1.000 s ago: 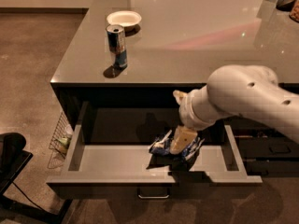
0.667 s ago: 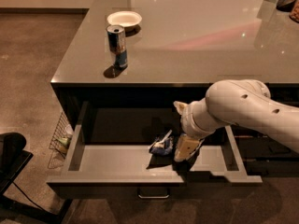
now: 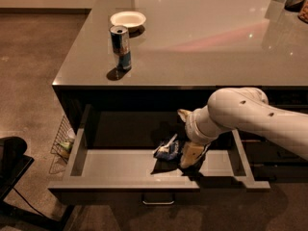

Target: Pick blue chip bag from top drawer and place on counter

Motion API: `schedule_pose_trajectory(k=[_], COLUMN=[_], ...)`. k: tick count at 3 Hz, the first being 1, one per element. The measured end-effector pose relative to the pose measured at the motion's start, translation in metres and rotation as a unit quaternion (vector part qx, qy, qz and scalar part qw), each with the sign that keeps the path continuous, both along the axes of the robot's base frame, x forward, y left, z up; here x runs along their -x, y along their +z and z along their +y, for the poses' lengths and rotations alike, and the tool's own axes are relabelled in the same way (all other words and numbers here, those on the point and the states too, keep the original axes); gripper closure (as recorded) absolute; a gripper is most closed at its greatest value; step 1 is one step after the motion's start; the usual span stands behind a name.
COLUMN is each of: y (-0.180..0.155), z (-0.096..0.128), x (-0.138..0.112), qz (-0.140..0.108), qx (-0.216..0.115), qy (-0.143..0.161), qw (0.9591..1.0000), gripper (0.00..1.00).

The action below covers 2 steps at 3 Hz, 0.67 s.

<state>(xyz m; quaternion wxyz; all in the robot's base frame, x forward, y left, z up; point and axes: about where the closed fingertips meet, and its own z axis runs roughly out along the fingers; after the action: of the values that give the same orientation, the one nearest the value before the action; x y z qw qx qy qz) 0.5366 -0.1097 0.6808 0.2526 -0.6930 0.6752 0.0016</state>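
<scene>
The crumpled blue chip bag [image 3: 169, 149] will hang down below my gripper [image 3: 192, 138] when I lift it, because the gripper is at one end of the bag.
The top drawer [image 3: 115, 167] is pulled open below the counter [image 3: 202, 37]; it is grey with a light floor and a small metal handle on its front. The blue chip bag [image 3: 166, 150] lies crumpled on the drawer floor, right of the middle. My gripper [image 3: 188, 154] reaches down into the drawer from the right on a white arm. It sits against the right side of the bag, and its lower part hides that end of the bag.
A blue-and-silver drink can [image 3: 121, 47] and a white bowl [image 3: 127, 19] stand on the counter's left part. A wire basket [image 3: 62, 141] hangs left of the drawer. A dark object [image 3: 12, 162] sits on the floor at the far left.
The arm has dropped lower, so the gripper now sits at the right end of the bag, deeper in the drawer. The bag has hardly moved.
</scene>
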Motion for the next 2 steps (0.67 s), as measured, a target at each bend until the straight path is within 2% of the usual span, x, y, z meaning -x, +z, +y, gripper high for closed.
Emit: schedule_pose_trajectory(k=[1, 2], y=[-0.021, -0.052], z=[0.008, 0.02], x=[-0.003, 0.011], qz=[0.014, 0.048], qx=[0.006, 0.013], qy=[0.014, 0.027], qw=[0.9998, 0.9984], gripper=[0.0, 0.18])
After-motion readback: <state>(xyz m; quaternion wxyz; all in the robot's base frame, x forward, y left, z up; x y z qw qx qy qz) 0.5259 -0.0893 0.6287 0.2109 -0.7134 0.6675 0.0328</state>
